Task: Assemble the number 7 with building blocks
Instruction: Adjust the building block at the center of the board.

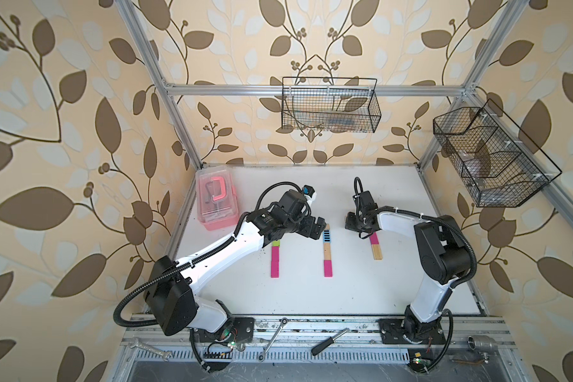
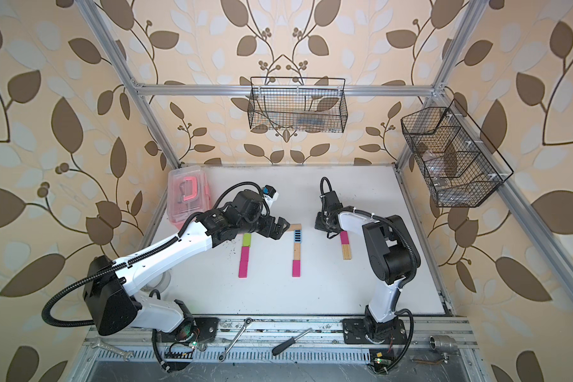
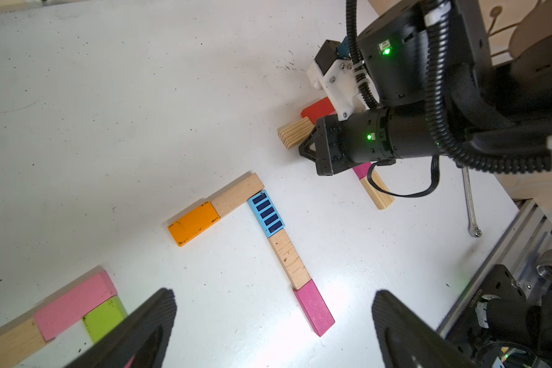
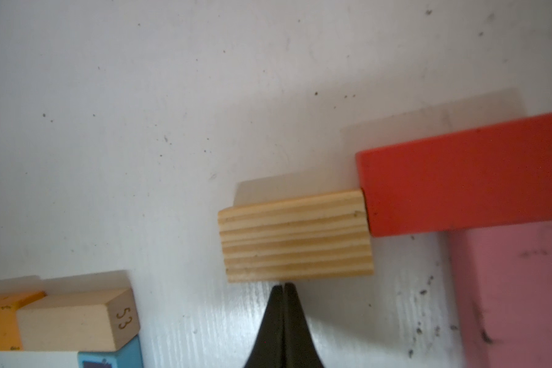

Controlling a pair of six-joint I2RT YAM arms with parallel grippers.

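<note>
Next, my right gripper should push the grained wood block forward, as the block's end is out of line with the red block, and then back away.
The building blocks lie flat on the white table in three 7-like rows. The middle row has an orange block, a wood block, a blue striped block, another wood block and a magenta block. My left gripper hangs open above that row, holding nothing. The left row shows pink and lime green. My right gripper is shut and empty, its tip against the long side of a grained wood block that meets a red block above a pink one.
A pink translucent box stands at the table's back left, beyond the left arm's forearm. Two wire baskets hang on the frame. A wrench and a screwdriver lie on the front rail.
</note>
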